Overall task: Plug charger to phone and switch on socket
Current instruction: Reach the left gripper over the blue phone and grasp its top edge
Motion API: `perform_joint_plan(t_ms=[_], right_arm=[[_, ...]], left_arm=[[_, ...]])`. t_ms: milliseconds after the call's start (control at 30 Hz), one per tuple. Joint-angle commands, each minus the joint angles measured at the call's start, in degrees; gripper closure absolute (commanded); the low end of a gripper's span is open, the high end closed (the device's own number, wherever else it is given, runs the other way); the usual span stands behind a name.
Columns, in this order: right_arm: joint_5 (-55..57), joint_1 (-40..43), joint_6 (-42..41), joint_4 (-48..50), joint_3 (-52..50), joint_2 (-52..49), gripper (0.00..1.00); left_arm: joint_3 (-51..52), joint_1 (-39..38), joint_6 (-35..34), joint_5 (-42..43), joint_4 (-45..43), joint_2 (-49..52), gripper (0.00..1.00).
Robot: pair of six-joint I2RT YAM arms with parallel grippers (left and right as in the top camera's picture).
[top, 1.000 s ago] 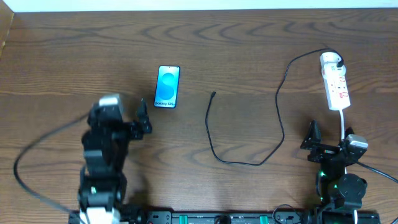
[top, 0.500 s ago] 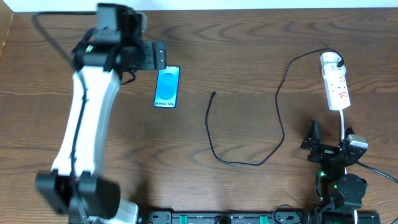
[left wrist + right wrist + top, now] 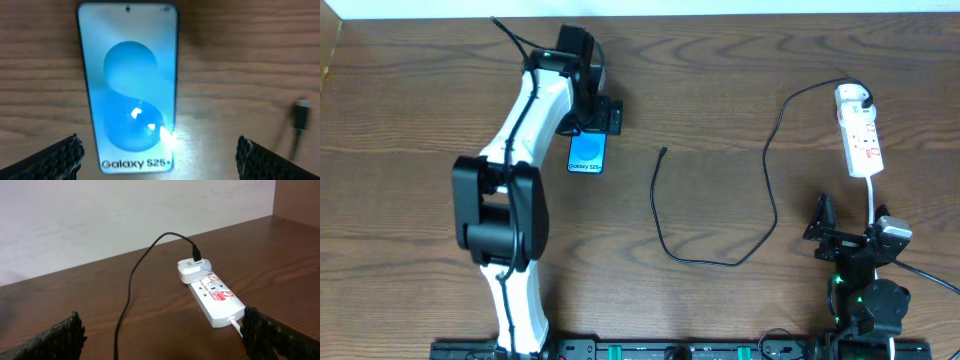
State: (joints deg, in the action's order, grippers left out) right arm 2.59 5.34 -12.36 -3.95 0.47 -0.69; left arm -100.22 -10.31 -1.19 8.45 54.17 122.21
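Observation:
The phone's narrow width lies between my fingers, its lettered end (image 3: 585, 166) free for the plug, so my left gripper should keep lowering and close on the long edges (image 3: 604, 151).
The phone (image 3: 586, 154) lies flat on the wooden table, blue screen up; the left wrist view shows it close (image 3: 129, 85). My left gripper (image 3: 602, 118) hovers over the phone's far end, open and empty, its fingertips (image 3: 159, 156) wide either side of the phone's lower edge. The charger cable (image 3: 720, 255) curves across the table, its plug tip (image 3: 663, 153) right of the phone, also seen in the left wrist view (image 3: 301, 112). Its other end sits in a white adapter (image 3: 192, 269) on the socket (image 3: 860, 135). My right gripper (image 3: 838, 232) is open, empty, near the socket's cord end (image 3: 217, 300).
The white power-strip cord (image 3: 872, 195) runs from the socket toward the right arm's base. A pale wall stands behind the table's far edge (image 3: 125, 255). The left arm stretches across the table's left half.
The left arm swung from the front left up and right across the table, and its gripper now hangs over the phone. The right arm, cable and socket have not moved.

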Motion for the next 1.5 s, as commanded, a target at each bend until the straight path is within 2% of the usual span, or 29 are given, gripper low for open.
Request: perform_joint_plan(t_ms=[0, 100, 233, 467, 700, 933, 1000, 1233, 1300, 1467], right_arm=[[0.48, -0.24, 0.63, -0.09, -0.13, 0.35, 0.01], [0.48, -0.24, 0.63, -0.09, -0.13, 0.35, 0.01], [0.48, -0.24, 0.63, -0.09, -0.13, 0.35, 0.01], [0.48, -0.24, 0.63, -0.09, -0.13, 0.35, 0.01], [0.48, -0.24, 0.63, -0.09, -0.13, 0.35, 0.01], [0.48, -0.24, 0.63, -0.09, -0.13, 0.35, 0.01], [0.48, -0.24, 0.63, -0.09, -0.13, 0.35, 0.01], [0.48, -0.24, 0.63, -0.09, -0.13, 0.35, 0.01], [0.48, -0.24, 0.63, -0.09, -0.13, 0.35, 0.01], [0.48, -0.24, 0.63, -0.09, -0.13, 0.35, 0.01]], left_arm=[[-0.83, -0.07, 0.48, -3.98, 0.15, 3.26, 0.01], [-0.59, -0.07, 0.09, -5.57, -1.03, 4.13, 0.01], [2.45, -0.07, 0.09, -6.16, -6.82, 4.35, 0.01], [2.51, -0.07, 0.02, -6.14, -7.28, 7.54, 0.01], [3.06, -0.09, -3.85, -5.95, -6.97, 7.78, 0.02], [4.9, -0.07, -3.85, -5.95, -8.39, 7.78, 0.29], [4.87, -0.07, -3.85, -5.95, -8.48, 7.78, 0.34], [3.04, -0.07, -4.15, -5.9, -6.38, 7.1, 0.34], [2.29, 0.0, -6.14, -5.51, -5.22, 5.81, 0.34], [2.21, 0.04, -7.82, 0.13, -1.46, 0.31, 0.34]])
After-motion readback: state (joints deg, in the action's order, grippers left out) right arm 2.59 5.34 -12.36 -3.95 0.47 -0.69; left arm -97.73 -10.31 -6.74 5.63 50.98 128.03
